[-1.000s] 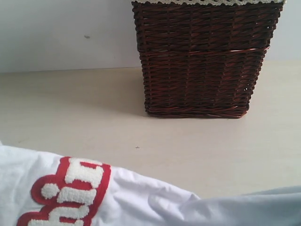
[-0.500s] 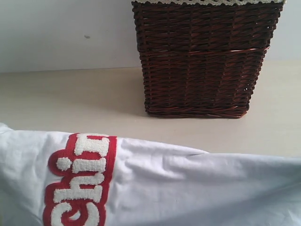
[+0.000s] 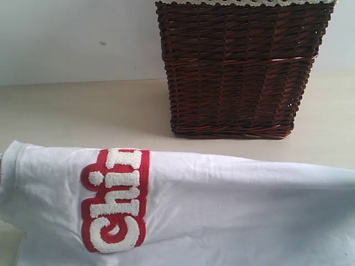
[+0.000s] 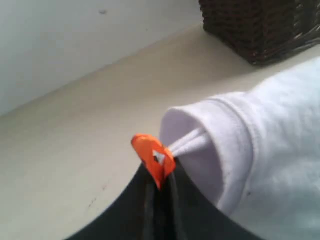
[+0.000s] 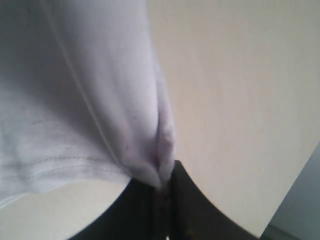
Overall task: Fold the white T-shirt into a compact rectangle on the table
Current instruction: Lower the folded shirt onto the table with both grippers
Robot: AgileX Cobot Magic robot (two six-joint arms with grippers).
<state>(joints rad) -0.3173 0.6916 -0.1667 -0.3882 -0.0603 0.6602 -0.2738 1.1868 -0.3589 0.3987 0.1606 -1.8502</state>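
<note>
The white T-shirt's far edge [image 3: 213, 158] is straight and clear of the wicker basket, so my left gripper keeps bringing the T-shirt's collar down to the cream table [image 3: 61, 136] and lets go there.
The white T-shirt [image 3: 222, 210] hangs lifted across the front of the exterior view, its red patch with fuzzy white letters [image 3: 116, 199] turned sideways. Neither gripper shows in that view. In the left wrist view my left gripper [image 4: 161, 172] is shut on the shirt's neck edge, with the orange neck tag [image 4: 152, 155] sticking out between the dark fingers and the ribbed collar [image 4: 235, 135] beside it. In the right wrist view my right gripper [image 5: 162, 187] is shut on a bunched fold of the white T-shirt [image 5: 85, 100] near a stitched hem. The cream table [image 3: 83, 116] lies below.
A dark brown wicker basket [image 3: 238, 66] with a white lace rim stands at the back right of the table, against a pale wall. Its corner also shows in the left wrist view [image 4: 260, 25]. Bare tabletop [image 5: 235, 100] lies beside the right gripper.
The shirt has risen in the exterior view. Its top edge and the red patch have moved up and to the right, and the cloth now stretches flatter across the frame.
</note>
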